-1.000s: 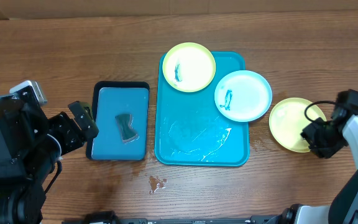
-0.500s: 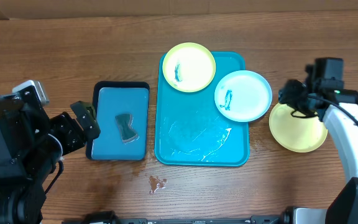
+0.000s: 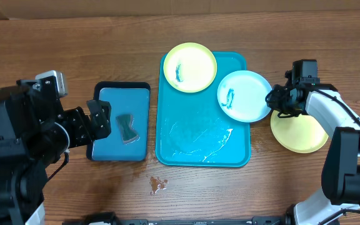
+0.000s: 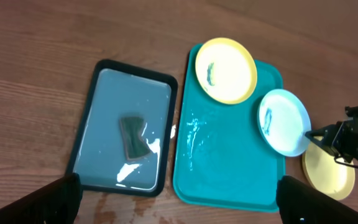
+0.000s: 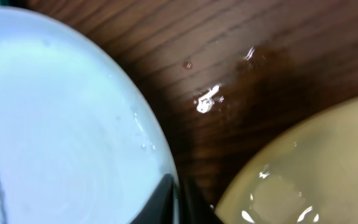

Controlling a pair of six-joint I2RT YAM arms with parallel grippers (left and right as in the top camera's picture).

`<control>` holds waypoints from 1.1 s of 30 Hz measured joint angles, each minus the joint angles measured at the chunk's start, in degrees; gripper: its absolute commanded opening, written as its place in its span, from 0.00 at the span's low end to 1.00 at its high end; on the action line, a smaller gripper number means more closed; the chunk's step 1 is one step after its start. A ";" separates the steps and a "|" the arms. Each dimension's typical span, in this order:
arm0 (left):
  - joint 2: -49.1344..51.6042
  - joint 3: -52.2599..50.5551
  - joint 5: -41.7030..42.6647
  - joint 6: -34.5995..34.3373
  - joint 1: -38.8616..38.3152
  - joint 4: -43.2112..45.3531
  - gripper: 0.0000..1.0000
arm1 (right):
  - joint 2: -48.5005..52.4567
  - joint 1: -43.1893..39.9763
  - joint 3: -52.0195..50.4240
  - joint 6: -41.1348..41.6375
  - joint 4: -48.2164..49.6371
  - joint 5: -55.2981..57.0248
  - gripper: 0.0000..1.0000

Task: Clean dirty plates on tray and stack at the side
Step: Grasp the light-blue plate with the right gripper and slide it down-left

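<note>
The light blue plate sticks out over the turquoise tray's rim. My right gripper should therefore put the plate inside (image 3: 210, 125) and take hold of its edge again before my left gripper wipes.
The turquoise tray (image 3: 192, 144) lies mid-table, wet. A yellow-green plate (image 3: 195, 65) with a dark smear sits on its far left corner. The light blue plate (image 3: 249, 94), also smeared, overhangs the tray's right rim. A second yellow-green plate (image 3: 302, 134) lies on the table to the right. My right gripper (image 3: 274, 100) is shut on the light blue plate's right rim; the right wrist view shows the jaws (image 5: 179, 199) pinching that rim (image 5: 61, 124), next to the yellow plate (image 5: 316, 174). My left gripper (image 3: 95, 122) is open and empty, fingers wide apart (image 4: 179, 198).
A smaller dark-rimmed blue tray (image 3: 108, 103) holding water and a dark sponge (image 3: 125, 127) sits left of the turquoise tray, right by my left gripper. A wet patch (image 3: 158, 184) marks the wood near the front edge.
My right arm has swung left from over the yellow-green plate on the table to the light blue plate's right rim. My left arm has shifted slightly right toward the small tray.
</note>
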 measured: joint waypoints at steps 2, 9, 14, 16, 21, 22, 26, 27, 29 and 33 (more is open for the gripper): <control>0.72 0.00 0.28 0.11 0.00 -0.52 1.00 | -0.50 0.00 0.11 0.11 -1.70 -0.57 0.04; 2.93 0.00 0.79 2.01 0.00 -3.45 1.00 | -8.55 0.44 2.25 0.24 -12.00 -0.70 0.04; 4.13 0.00 0.83 3.26 0.00 -4.57 0.90 | -17.33 4.68 3.45 0.31 -18.01 -0.63 0.04; 4.68 0.00 0.83 3.34 0.00 -4.61 0.92 | -18.64 8.04 3.58 0.31 -19.61 -0.61 0.04; 5.90 0.00 0.83 3.06 0.00 -5.25 0.77 | -17.97 16.81 -0.31 3.67 -16.37 1.44 0.04; 6.16 0.00 0.81 2.99 0.00 -5.38 0.73 | -17.68 18.01 -1.57 4.98 -15.08 1.86 0.04; 7.10 -1.86 -0.74 1.92 -0.26 -5.33 0.71 | -15.98 21.73 -8.57 11.39 -6.93 3.15 0.05; 7.28 -3.32 -2.21 1.05 -0.52 -4.68 0.72 | -15.47 22.10 -9.84 12.74 -5.42 3.45 0.11; 7.65 -6.25 -4.33 -0.24 -0.90 -3.21 0.72 | -14.60 22.29 -11.23 15.04 -3.93 3.78 0.28; 9.25 -14.14 -6.99 -1.73 -1.81 2.49 0.75 | -14.43 22.27 -11.47 16.15 -3.58 4.07 0.33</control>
